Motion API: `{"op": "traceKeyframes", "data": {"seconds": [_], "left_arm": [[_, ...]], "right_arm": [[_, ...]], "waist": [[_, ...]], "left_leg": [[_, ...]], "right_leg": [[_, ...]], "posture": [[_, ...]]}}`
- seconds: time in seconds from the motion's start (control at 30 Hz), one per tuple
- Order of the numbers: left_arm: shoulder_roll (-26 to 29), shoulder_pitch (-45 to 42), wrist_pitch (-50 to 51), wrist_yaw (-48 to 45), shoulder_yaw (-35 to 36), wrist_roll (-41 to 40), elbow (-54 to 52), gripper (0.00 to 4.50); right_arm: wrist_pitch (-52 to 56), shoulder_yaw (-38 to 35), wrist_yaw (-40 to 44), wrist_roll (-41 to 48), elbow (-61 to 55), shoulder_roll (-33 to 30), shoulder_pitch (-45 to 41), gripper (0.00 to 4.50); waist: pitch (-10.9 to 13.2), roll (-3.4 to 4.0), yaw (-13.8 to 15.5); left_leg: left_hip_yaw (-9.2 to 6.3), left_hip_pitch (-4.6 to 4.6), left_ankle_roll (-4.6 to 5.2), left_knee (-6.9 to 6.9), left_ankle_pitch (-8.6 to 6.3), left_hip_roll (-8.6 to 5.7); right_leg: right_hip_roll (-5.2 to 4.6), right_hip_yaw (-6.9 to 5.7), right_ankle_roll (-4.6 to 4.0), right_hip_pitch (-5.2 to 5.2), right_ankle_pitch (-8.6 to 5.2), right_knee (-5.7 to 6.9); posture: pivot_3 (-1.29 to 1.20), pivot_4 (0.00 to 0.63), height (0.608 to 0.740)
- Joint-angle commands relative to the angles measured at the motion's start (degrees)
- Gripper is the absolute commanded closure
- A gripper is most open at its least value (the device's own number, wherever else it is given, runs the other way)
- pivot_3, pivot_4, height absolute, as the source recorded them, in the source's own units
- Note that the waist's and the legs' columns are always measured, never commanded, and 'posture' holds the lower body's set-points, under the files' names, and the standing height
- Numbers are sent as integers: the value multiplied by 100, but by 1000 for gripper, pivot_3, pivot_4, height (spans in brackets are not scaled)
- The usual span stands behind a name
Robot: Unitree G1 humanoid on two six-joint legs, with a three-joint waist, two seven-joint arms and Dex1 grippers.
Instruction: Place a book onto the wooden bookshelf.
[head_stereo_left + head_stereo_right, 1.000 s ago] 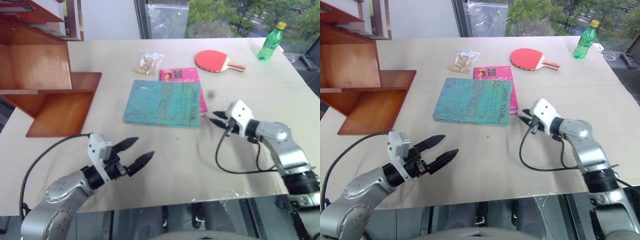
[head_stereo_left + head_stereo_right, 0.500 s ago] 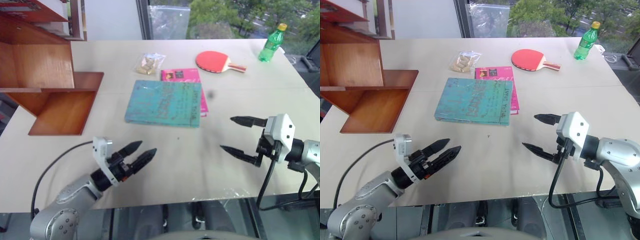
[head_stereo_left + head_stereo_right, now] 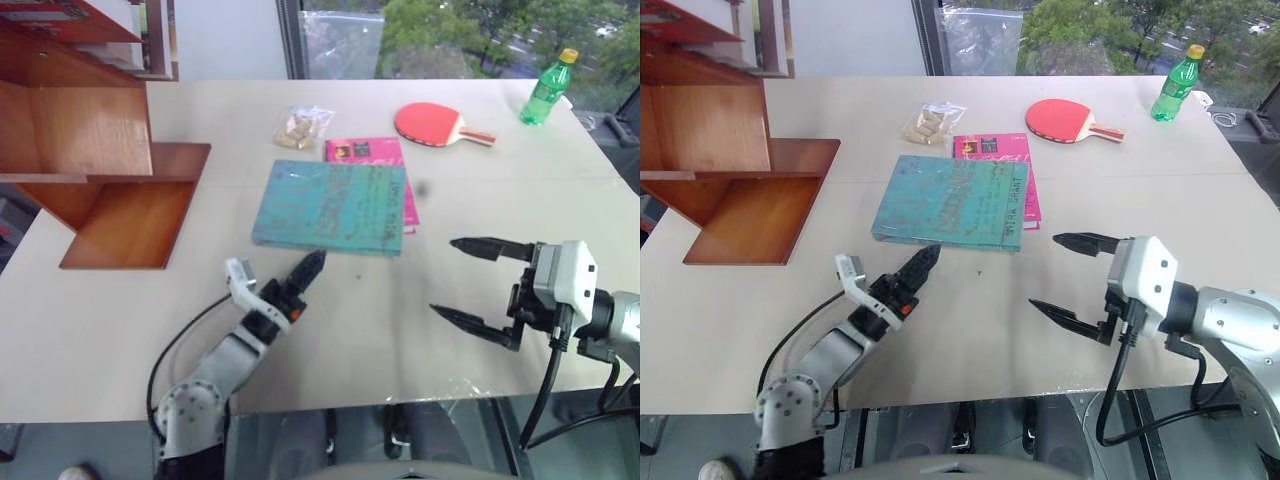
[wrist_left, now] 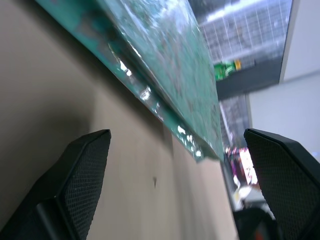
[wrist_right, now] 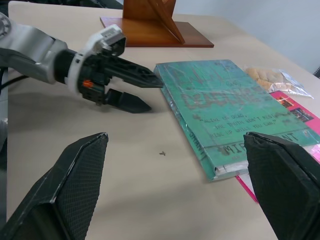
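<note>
My right gripper is far from the wooden bookshelf, so my left gripper should take the teal book by its near edge and turn the book upright to be shelved.
The teal book lies flat on the table, partly over a smaller pink book. The wooden bookshelf stands at the table's far left. My left gripper is open and turned on its side, one finger above the other. Its tips sit at about the middle of the book's near edge, the upper tip right at the cover's edge. My right gripper is open with nothing in it, hovering to the right of the book and nearer to me, clear of it.
A red table-tennis paddle, a green bottle and a clear bag of snacks lie beyond the books. A black cable hangs from the right wrist by the table's near edge.
My left gripper rolled onto its side and moved forward to about the middle of the book's near edge. My right gripper pulled back from the book's right edge and opened wide.
</note>
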Motion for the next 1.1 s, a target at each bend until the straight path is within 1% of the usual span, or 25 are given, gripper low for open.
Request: {"op": "traceKeyframes", "data": {"seconds": [0.03,0.23,0.33,0.43,0.63,0.77,0.83,0.9,1.0,1.1], "left_arm": [[-270,-233,-153,342,-44,-62,253,0],[-947,-810,-641,717,210,-284,950,0],[-1112,-1070,-859,790,276,-385,1261,0],[-1259,-1390,-1139,782,375,-421,1712,0],[-1336,-2059,-1370,642,584,-379,2637,0],[-1341,-2345,-1325,627,696,-471,3009,1138],[-1348,-2407,-1253,654,772,-502,3085,2075],[-1366,-2440,-1176,691,849,-563,3105,3119],[-1332,-2446,-1068,794,956,-637,2988,4454],[-1268,-2451,-1005,921,1072,-785,2813,4454]], "right_arm": [[-86,-208,-82,133,-263,-83,21,67],[-81,-277,-136,155,-314,-143,65,67],[-69,-312,-175,191,-329,-185,56,67],[-65,-334,-230,194,-378,-223,81,67],[-74,-318,-361,133,-455,-244,154,67],[-88,-290,-454,87,-486,-244,163,9],[-90,-288,-486,68,-495,-243,175,9],[-102,-276,-510,39,-497,-234,196,9],[-141,-211,-541,-31,-464,-203,188,9],[-208,-108,-554,-120,-391,-157,148,9]], "waist": [[-2,-2,1],[-5,-5,19],[-5,-4,11],[-6,-2,21],[-10,3,62],[-23,24,151],[-27,31,152],[-32,38,153],[-37,46,151],[-39,49,148]], "left_leg": [[-2,0,0,0,0,-1],[-13,8,1,2,0,-6],[-27,24,19,5,-11,-5],[-32,24,24,5,-14,-5],[-59,23,27,12,-15,-13],[-80,24,28,14,-14,-18],[-92,23,28,15,-14,-20],[-100,22,28,16,-14,-21],[-105,20,29,17,-13,-21],[-107,19,28,17,-13,-21]], "right_leg": [[0,-2,0,2,0,0],[-2,-14,7,18,-4,-2],[-2,-28,18,44,-12,-7],[-2,-33,19,47,-12,-7],[-9,-61,20,67,-13,-14],[-15,-83,20,82,-13,-19],[-18,-94,21,89,-14,-22],[-19,-101,21,92,-14,-24],[-18,-105,21,93,-14,-24],[-18,-105,21,93,-14,-27]], "posture": [[0,150,740],[0,150,740],[0,150,740],[0,150,740],[0,150,740],[0,150,740],[0,150,740],[0,150,740],[0,150,740],[0,150,740]]}}
